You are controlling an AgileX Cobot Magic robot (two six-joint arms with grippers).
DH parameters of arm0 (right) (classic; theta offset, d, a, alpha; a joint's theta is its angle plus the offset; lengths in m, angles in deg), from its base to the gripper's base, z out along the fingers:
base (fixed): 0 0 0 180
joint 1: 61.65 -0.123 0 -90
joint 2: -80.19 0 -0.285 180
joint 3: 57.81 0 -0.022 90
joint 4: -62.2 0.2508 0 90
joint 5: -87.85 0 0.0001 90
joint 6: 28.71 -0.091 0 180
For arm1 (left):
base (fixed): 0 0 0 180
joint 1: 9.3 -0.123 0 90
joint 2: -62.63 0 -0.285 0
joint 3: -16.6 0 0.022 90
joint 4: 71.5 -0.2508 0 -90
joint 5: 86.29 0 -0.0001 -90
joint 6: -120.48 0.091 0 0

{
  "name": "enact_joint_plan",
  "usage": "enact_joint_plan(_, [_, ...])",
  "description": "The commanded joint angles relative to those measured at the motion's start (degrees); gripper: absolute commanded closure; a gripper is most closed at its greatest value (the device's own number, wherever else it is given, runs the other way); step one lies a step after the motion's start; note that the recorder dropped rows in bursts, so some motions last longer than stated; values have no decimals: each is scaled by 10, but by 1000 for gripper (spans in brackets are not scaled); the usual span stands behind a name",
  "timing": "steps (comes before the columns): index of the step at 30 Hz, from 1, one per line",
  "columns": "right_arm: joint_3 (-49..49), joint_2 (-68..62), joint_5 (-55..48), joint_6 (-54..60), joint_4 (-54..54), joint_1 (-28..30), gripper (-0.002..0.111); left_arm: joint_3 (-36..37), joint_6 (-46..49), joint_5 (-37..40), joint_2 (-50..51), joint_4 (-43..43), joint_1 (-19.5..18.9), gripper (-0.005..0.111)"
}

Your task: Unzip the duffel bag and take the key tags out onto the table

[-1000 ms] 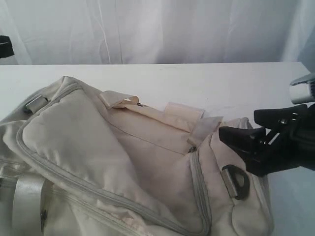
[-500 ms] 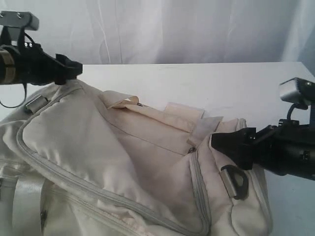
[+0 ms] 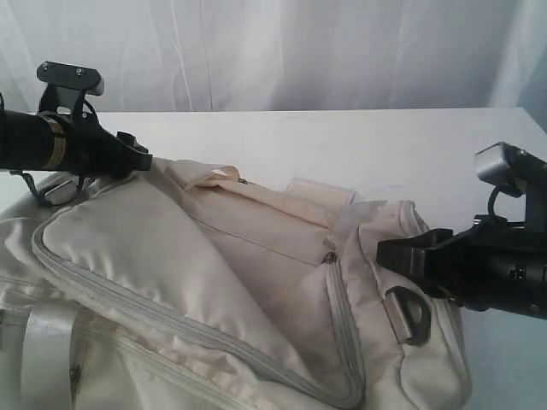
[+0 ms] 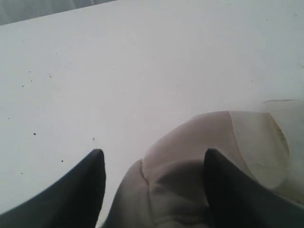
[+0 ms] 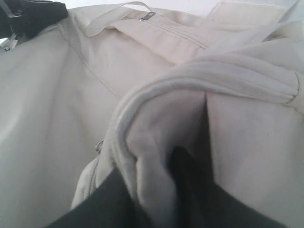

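The bag's top sags [image 3: 309, 269] next to the zipper pull, so my left gripper should pinch the back corner [image 3: 161, 171] and lift along with my right gripper to stretch the top before unzipping.
The cream duffel bag [image 3: 214, 256] lies on the white table [image 3: 359, 141], its grey zipper closed with the pull [image 3: 330, 256] near the right end. My left gripper [image 3: 141, 160] is open at the bag's back left corner. In the left wrist view its fingertips [image 4: 95, 164] stand on either side of a bulge of bag fabric [image 4: 190, 156] without pressing it. My right gripper [image 3: 395, 254] is shut on a fold of fabric [image 5: 156, 142] at the bag's right end, beside a black D-ring [image 3: 408, 314]. The key tags are hidden.
A white curtain [image 3: 282, 51] hangs behind the table. A shiny webbing strap [image 3: 47, 350] crosses the bag's front left. A pocket zipper pull [image 5: 147, 16] and flap lie on top of the bag. Bare tabletop [image 4: 118, 71] stretches beyond the bag's back edge.
My left arm came in from the left and dropped to the bag's back corner with its jaws wide. My right gripper moved onto the bag's right end and closed on its fabric, bunching it up.
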Motion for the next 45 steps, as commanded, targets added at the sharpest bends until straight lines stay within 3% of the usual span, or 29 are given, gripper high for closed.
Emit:
enact_joint_plan(1, [-2,-1,15,9,-2,-1,103,-3,12,36,-17,-13,0,44])
enact_joint_plan(3, [-2,-1,14,20,-2,-1,108,-3,8,65,-37,-13,0,44])
enact_joint_plan(9, [-19,-1,-10,29,0,-1,108,-3,-7,124,-101,-13,0,44])
enact_joint_plan(20, [-27,2,0,29,4,-1,108,38,-81,49,-112,-19,0,44])
enact_joint_plan(32, [-27,2,32,29,5,-1,108,57,-158,-42,-83,-95,0,44])
enact_joint_plan(36, [-27,2,44,29,5,-1,108,57,-158,-54,-64,-122,0,59])
enact_joint_plan(42, [-27,2,43,29,15,-1,108,57,-138,-41,-63,-119,0,105])
enact_joint_plan(45, [-28,2,26,29,22,-1,108,57,-134,-12,-65,-119,0,107])
